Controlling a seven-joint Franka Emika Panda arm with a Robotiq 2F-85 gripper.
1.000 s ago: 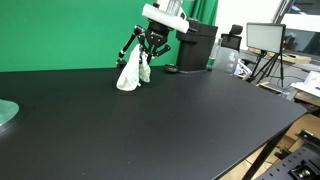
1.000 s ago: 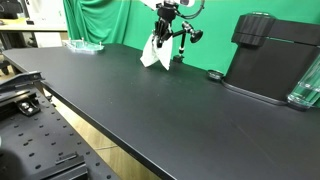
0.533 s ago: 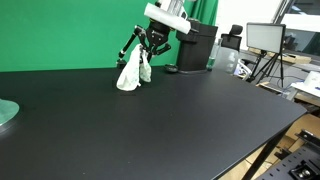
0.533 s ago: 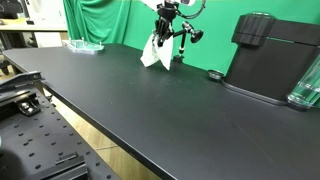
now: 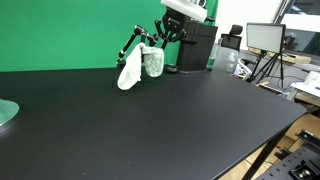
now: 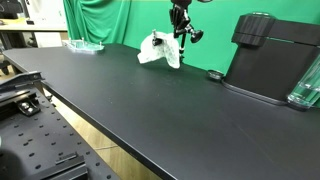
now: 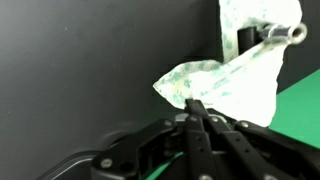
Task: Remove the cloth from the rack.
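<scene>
Next, my gripper lifts higher and pulls toward the coffee machine (image 5: 197, 50), because it is holding the cloth's corner low while the cloth's far part (image 5: 130, 70) hangs over the rack bar.
A white patterned cloth (image 5: 140, 65) hangs over a small black rack (image 5: 135, 42) at the far side of the black table, in front of the green screen. It shows in both exterior views (image 6: 160, 52). My gripper (image 5: 167, 37) is shut on one corner of the cloth and holds that corner lifted and pulled sideways, away from the rack. In the wrist view the fingertips (image 7: 196, 106) pinch the cloth (image 7: 240, 75), and a rack bar (image 7: 280, 35) still carries the far part of it.
A black coffee machine (image 5: 195, 47) stands just beyond the rack, also in the other exterior view (image 6: 270, 55). A clear dish (image 6: 83, 46) sits near the screen. A glass plate (image 5: 6, 112) lies at the table edge. A small round black dish with a silver rim (image 6: 214, 74) lies by the machine.
My gripper has risen and moved sideways away from the rack with a cloth corner in it. The cloth is now stretched out from the rack instead of hanging straight down.
</scene>
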